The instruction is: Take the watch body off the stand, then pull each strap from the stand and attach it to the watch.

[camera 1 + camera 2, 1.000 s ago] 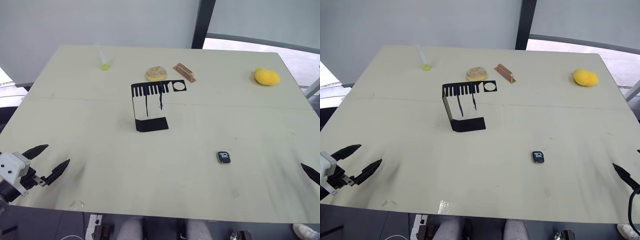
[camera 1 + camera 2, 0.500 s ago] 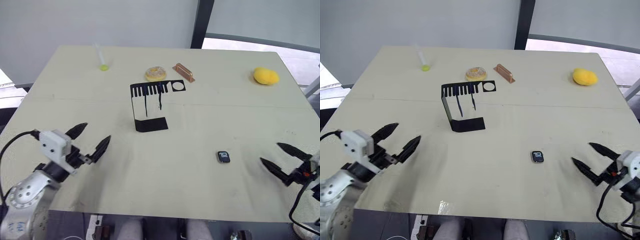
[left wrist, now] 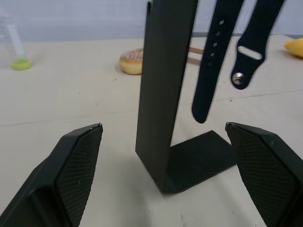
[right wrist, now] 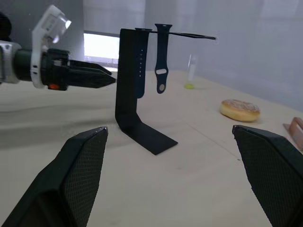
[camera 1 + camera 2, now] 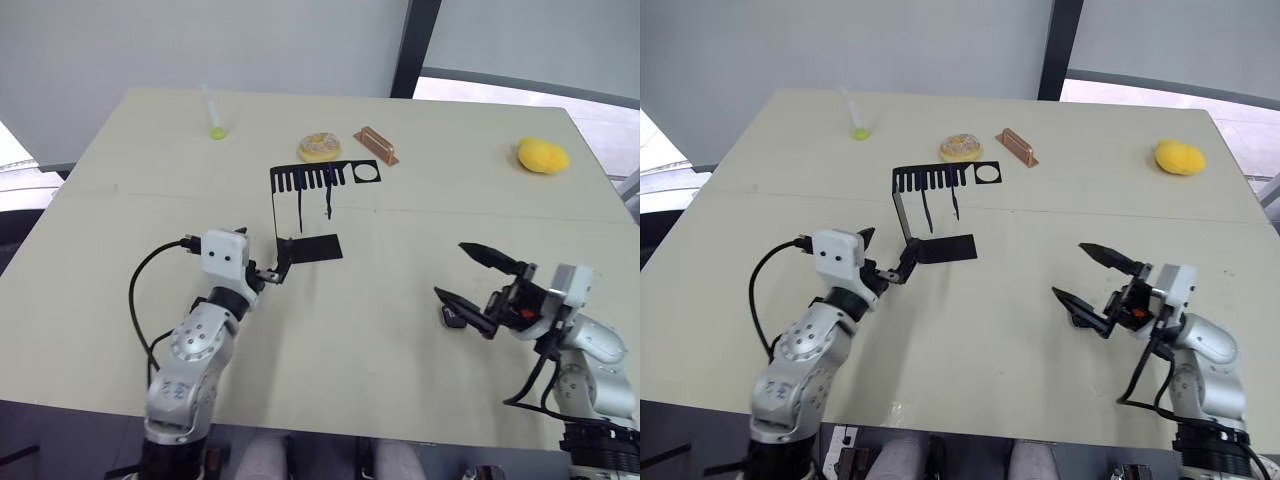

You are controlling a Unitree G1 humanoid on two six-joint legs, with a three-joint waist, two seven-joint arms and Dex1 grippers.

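Observation:
A hanging strap (image 5: pixel 329 198) will slide out towards the front when I hold the stand and pull, because the top plate's slots (image 5: pixel 309 180) are open at the front.
The black stand (image 5: pixel 277 212) is upright mid-table, and two dark blue straps (image 5: pixel 328 200) hang from its slotted top plate (image 5: pixel 325 177). The watch body (image 5: pixel 446 319) lies flat on the table to the stand's right, partly covered by the lower finger of my right gripper (image 5: pixel 450 270). That gripper is open just over the watch body. My left gripper (image 5: pixel 887 252) is open at the stand's foot (image 5: pixel 945 248). In the left wrist view the stand's upright (image 3: pixel 163 94) rises between the fingers (image 3: pixel 71 179), with the straps (image 3: pixel 218 52) behind it.
A doughnut (image 5: pixel 320 147) and a copper handle (image 5: pixel 375 145) lie just behind the stand. A clear tube with a yellow-green end (image 5: pixel 213 122) is at the back left and a yellow lump (image 5: pixel 543 155) at the back right. The table's front edge (image 5: pixel 350 430) is near.
Both arms have swung in from the table's near corners: the left to the stand's foot, the right to the watch body. The camera has shifted slightly.

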